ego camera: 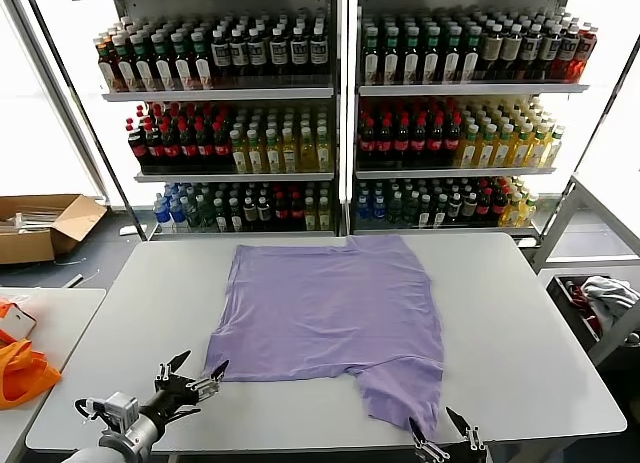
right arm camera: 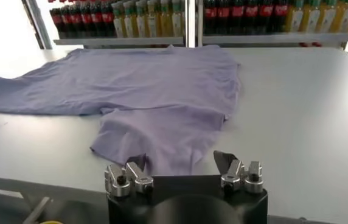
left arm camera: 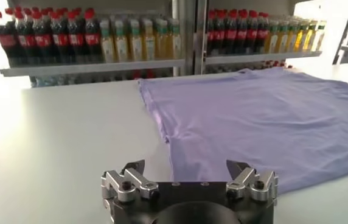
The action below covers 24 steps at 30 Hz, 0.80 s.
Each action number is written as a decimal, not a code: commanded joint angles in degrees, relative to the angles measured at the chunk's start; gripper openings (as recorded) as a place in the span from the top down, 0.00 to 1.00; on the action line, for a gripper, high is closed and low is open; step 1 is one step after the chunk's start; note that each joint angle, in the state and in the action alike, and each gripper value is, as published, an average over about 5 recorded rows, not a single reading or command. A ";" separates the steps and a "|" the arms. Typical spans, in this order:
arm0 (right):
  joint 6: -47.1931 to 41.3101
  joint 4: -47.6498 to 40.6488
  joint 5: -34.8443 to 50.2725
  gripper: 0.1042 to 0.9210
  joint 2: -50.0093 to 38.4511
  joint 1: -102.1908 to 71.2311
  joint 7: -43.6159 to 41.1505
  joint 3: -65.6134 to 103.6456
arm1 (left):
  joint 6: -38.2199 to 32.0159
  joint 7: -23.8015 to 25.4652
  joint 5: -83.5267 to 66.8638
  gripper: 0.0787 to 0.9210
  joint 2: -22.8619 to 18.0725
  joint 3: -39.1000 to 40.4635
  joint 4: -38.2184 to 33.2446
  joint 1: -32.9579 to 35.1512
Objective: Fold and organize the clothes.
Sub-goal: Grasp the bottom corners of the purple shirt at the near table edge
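Note:
The shirt's sleeve (ego camera: 402, 391) sticks out past the shirt's near edge. So my left gripper should pinch the shirt's near corner (ego camera: 214, 369) and pull it closer before both grippers fold that side of the shirt over.
The clothes are one lavender T-shirt (ego camera: 330, 308) lying spread flat, plain side up, on the white table (ego camera: 540, 333). One sleeve reaches toward the near edge. My left gripper (ego camera: 200, 368) hovers at the shirt's near left corner, open with nothing between its fingers. In the left wrist view the left gripper (left arm camera: 185, 164) faces the edge of the shirt (left arm camera: 265, 115). My right gripper (ego camera: 432, 425) sits at the near table edge just short of the sleeve, open and empty. The right wrist view shows the right gripper (right arm camera: 180, 159) with the sleeve of the shirt (right arm camera: 143, 91) right ahead.
Shelves of bottled drinks (ego camera: 340, 113) stand behind the table. A cardboard box (ego camera: 40, 228) lies on the floor at far left. An orange fabric item (ego camera: 20, 368) rests on a side table at left. A white-grey cloth bundle (ego camera: 605, 298) sits in a bin at right.

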 commanded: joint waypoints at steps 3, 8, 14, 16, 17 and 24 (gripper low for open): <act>-1.09 -1.78 -1.39 0.54 0.82 1.02 1.57 -2.82 | 1.14 -0.79 -1.12 0.13 -0.22 1.21 3.08 -1.62; -0.98 -1.20 -1.35 0.72 0.83 0.68 1.41 -2.97 | 1.11 -0.75 -0.56 0.26 -0.81 2.40 1.26 0.99; -0.39 0.02 -1.15 0.91 0.36 -0.27 0.89 -2.45 | 1.05 -0.69 0.81 0.47 -1.33 2.97 -0.46 2.72; 0.04 0.39 -1.08 0.96 0.14 -0.47 0.45 -2.27 | 0.95 -0.72 0.97 0.54 -1.38 2.95 -0.48 2.78; 0.27 0.57 -1.03 0.97 0.05 -0.52 0.22 -2.16 | 0.91 -0.76 0.94 0.57 -1.36 2.93 -0.56 2.80; 2.43 2.08 -0.18 0.99 -1.14 -0.80 -2.36 -0.15 | 0.20 -1.02 1.02 0.81 -0.71 2.32 -2.35 3.38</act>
